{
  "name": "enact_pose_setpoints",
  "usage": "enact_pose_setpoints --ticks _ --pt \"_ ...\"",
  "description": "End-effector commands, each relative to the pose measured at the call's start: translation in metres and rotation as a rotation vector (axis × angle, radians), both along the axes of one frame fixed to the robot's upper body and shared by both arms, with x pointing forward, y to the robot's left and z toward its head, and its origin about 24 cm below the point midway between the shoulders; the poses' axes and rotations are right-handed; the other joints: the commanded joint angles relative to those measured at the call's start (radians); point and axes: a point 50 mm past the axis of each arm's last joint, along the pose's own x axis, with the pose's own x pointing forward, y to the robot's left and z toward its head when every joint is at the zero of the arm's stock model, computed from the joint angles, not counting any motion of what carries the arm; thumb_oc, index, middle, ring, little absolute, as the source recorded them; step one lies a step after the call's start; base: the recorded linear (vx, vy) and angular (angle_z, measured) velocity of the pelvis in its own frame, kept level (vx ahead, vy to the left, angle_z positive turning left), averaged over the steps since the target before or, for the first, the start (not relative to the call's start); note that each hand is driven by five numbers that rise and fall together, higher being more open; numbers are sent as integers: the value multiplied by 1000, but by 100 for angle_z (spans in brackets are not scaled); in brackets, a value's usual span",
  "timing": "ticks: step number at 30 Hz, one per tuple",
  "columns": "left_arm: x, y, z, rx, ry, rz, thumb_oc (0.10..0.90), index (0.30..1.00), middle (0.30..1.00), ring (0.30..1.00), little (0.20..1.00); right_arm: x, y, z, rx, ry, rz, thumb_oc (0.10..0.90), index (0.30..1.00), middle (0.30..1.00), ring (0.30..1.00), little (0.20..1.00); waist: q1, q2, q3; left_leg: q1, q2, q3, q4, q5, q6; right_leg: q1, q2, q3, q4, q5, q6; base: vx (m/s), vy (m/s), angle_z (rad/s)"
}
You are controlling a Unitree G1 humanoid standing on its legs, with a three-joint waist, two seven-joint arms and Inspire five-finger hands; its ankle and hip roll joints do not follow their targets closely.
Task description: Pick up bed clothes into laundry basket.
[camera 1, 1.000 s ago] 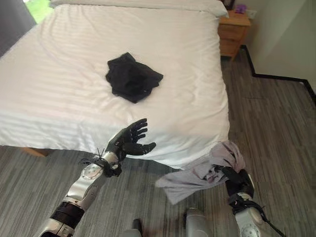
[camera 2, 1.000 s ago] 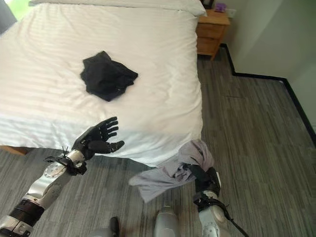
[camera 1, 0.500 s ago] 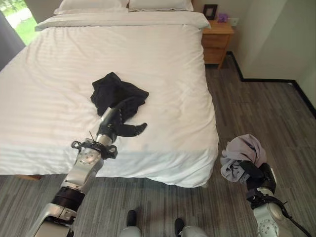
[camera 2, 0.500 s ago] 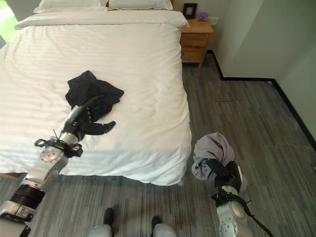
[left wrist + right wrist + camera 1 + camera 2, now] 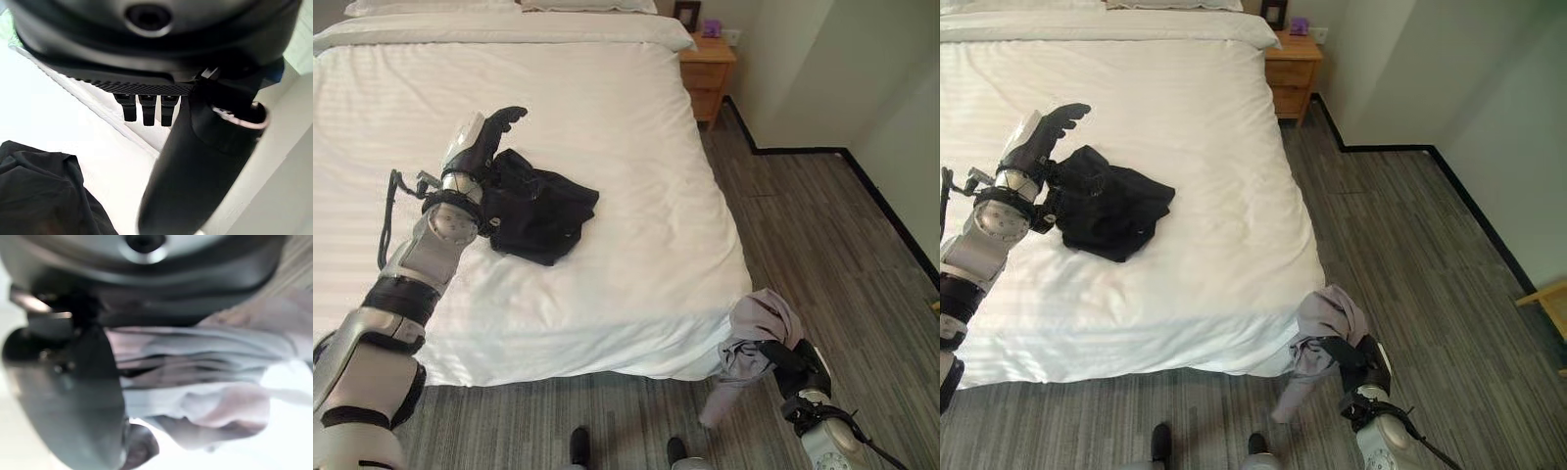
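Observation:
I expect the black garment (image 5: 544, 223), lying crumpled in loose folds (image 5: 534, 190), to drop out into a long, limp drape when I lift it over the basket.
A crumpled black garment (image 5: 540, 211) lies on the white bed (image 5: 636, 147), also seen dark in the left wrist view (image 5: 44, 191). My left hand (image 5: 480, 142) hovers over the garment's far left edge with its fingers straight, open and holding nothing. Down at the bed's near right corner, above the floor, my right hand (image 5: 793, 364) is shut on a bunched grey garment (image 5: 756, 328), part of which hangs down. The right wrist view shows that grey cloth (image 5: 205, 382) pressed against the hand.
A wooden nightstand (image 5: 707, 78) stands beside the bed at the far right, with a picture frame on it. Grey plank floor (image 5: 832, 245) runs along the bed's right side up to a white wall with dark skirting.
The view has shifted. My left hand has risen from the garment's near side to above its far left edge. My right hand still grips the grey garment, now hanging lower.

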Motion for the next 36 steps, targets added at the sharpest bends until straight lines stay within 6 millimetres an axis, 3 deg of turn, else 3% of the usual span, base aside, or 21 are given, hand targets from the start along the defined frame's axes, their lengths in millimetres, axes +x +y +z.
enact_pose_setpoints --ticks 1,2,3,4,8,10,11,14,17,22,23,25,29,30,31,32,33,35,36 --pt "-5 15 97 74 -273 94 800 900 900 900 900 20 -23 44 -93 -220 9 400 300 300 300 300 -22 -16 -56 23 48 10 19 -103 -12 -53 -15 28 17 66 88 -17 37 -35" --pt "-5 28 97 143 -220 168 800 900 900 900 900 20 -18 41 -81 -212 30 400 300 300 300 300 -40 -25 -55 21 52 23 14 -103 -11 -67 -10 40 9 82 94 -7 21 -33" --pt "-4 27 98 145 -222 166 800 900 900 900 900 20 -18 41 -78 -213 29 400 300 300 300 300 -38 -27 -55 20 52 24 14 -103 -11 -68 -10 41 9 83 94 0 43 -26" --pt "-8 46 97 198 -173 268 800 900 900 900 900 19 -17 38 -73 -201 36 400 300 300 300 300 -52 -38 -53 17 57 37 10 -102 -13 -80 -5 48 3 96 99 7 22 -23" --pt "-14 66 105 233 -148 404 800 900 900 900 900 22 -20 39 -81 -199 38 400 300 300 300 300 -70 -67 -34 -2 72 61 8 -101 -17 -124 11 51 6 123 103 -52 -4 -28" --pt "-33 94 120 276 -150 524 800 900 900 900 900 20 -23 38 -90 -190 35 400 300 300 300 300 -80 -97 -21 -9 88 98 9 -103 -22 -149 24 47 6 177 103 -32 -26 -38" --pt "-33 94 121 277 -151 524 800 900 900 900 900 20 -23 38 -89 -191 36 400 300 300 300 300 -79 -98 -21 -9 88 100 9 -103 -23 -150 25 49 5 178 103 -2 -15 -41" --pt "-55 119 135 316 -155 632 800 900 900 900 900 12 -27 32 -90 -166 23 400 300 300 300 300 -84 -132 -10 -10 97 129 4 -108 -27 -166 28 43 -13 212 103 8 16 -33" --pt "-59 121 138 341 -172 650 800 900 900 900 900 14 -28 35 -120 -177 23 400 300 300 300 300 -79 -147 8 -32 98 136 2 -103 -29 -182 24 23 -20 222 103 -35 31 -15" --pt "-51 122 114 340 -93 630 800 900 900 900 900 22 -29 41 -145 -197 30 400 300 300 300 300 -70 -152 34 -62 94 131 2 -98 -31 -199 11 -25 -21 242 103 -48 14 2" --pt "-50 130 86 236 -25 648 800 900 900 900 900 28 -26 45 -183 -196 76 400 300 300 300 300 -67 -164 52 -79 95 132 2 -94 -32 -209 10 -34 -22 241 103 -68 10 2" --pt "-56 144 57 182 85 696 800 900 900 900 900 33 -22 48 -256 -164 149 400 300 300 300 300 -74 -182 61 -97 100 131 1 -85 -37 -225 10 -42 -19 249 103 -80 -15 -3" --pt "-63 155 31 64 144 728 800 900 900 900 900 35 -14 63 -278 -222 211 400 300 300 300 300 -92 -206 60 -119 106 130 0 -81 -39 -245 14 -43 -24 242 103 -42 -13 4" --pt "-66 158 26 37 148 737 800 900 900 900 900 33 -12 63 -280 -223 222 400 300 300 300 300 -96 -209 56 -119 106 131 0 -82 -39 -247 15 -46 -27 240 103 -4 -24 6" --pt "-73 164 4 -35 178 752 800 900 900 900 900 29 -9 60 -304 -209 252 400 300 300 300 300 -104 -223 47 -117 113 138 0 -84 -44 -249 22 -53 -35 236 103 16 -16 4" --pt "-73 165 3 -37 179 753 800 900 900 900 900 29 -9 60 -306 -208 253 400 300 300 300 300 -105 -221 45 -117 114 138 0 -84 -44 -249 22 -53 -35 236 103 21 -31 -2" --pt "-75 165 -13 -169 159 729 400 300 300 300 300 30 -7 62 -321 -210 253 400 300 300 300 300 -103 -230 36 -120 119 144 0 -84 -48 -254 25 -54 -38 239 103 29 -10 -6" --pt "-81 167 -36 -443 120 709 400 300 300 300 300 28 -12 62 -325 -199 228 400 300 300 300 300 -97 -217 17 -108 121 151 0 -98 -52 -249 25 -56 -39 229 103 30 15 -13" --pt "-75 162 -37 -490 103 678 400 300 300 300 300 28 -14 60 -335 -181 228 400 300 300 300 300 -97 -211 4 -108 118 151 0 -95 -52 -251 20 -58 -40 226 103 28 31 -16"
